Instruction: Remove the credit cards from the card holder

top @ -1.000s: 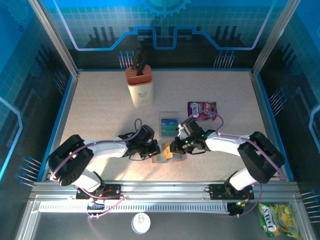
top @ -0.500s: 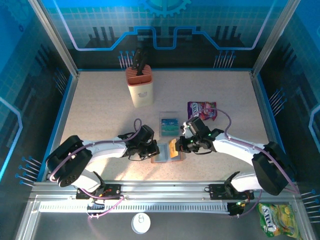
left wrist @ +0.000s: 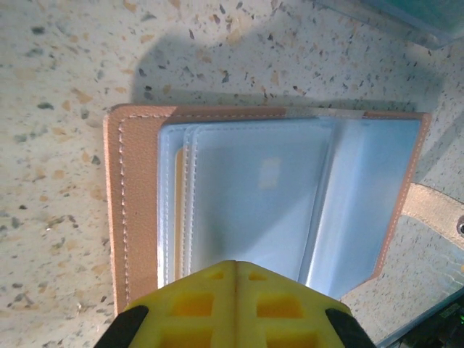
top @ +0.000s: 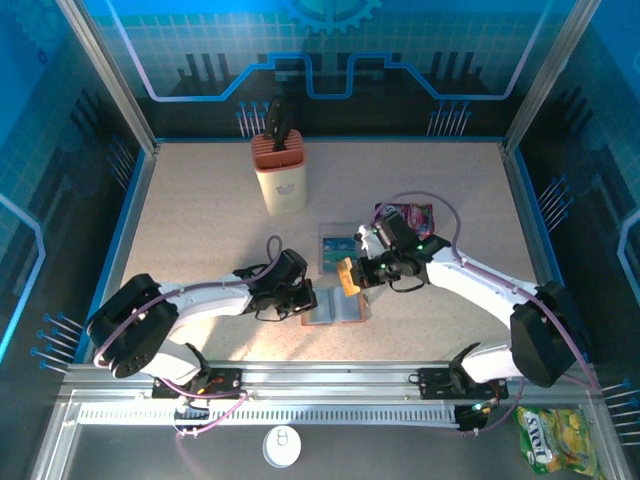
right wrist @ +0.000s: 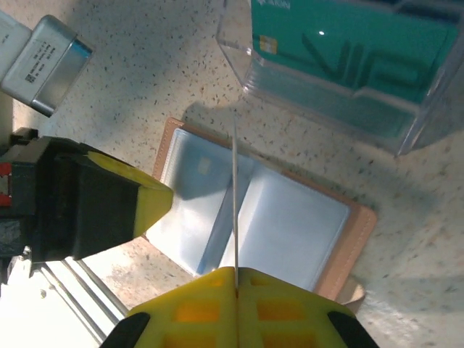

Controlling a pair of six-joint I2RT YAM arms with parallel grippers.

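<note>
The tan card [top: 347,276] is free of the card holder and the clear box's back slot [top: 338,230] is empty, so my right gripper should keep on to that slot and let go there.
The brown card holder [top: 340,308] lies open on the table, its grey-blue pockets [left wrist: 254,196] facing up. My left gripper [left wrist: 235,264] is shut, and its yellow tips sit over the near edge of those pockets [top: 308,298]. My right gripper [right wrist: 235,270] is shut on one thin credit card [right wrist: 234,188], seen edge-on above the open card holder [right wrist: 290,225]. From the top view this gripper [top: 348,277] hovers just behind the holder, and the card shows tan-orange. More teal credit cards [right wrist: 348,36] lie inside the clear plastic box [top: 337,248].
A purple snack packet [top: 405,218] lies right of the clear box, behind my right arm. A beige knife block [top: 280,175] stands at the back. The table's front rail [top: 320,380] runs close in front of the holder, and a yellow-green packet [top: 548,438] lies beyond it.
My right gripper has risen off the card holder and moved back toward the clear box, carrying the card out with it. The left gripper has stayed on the holder.
</note>
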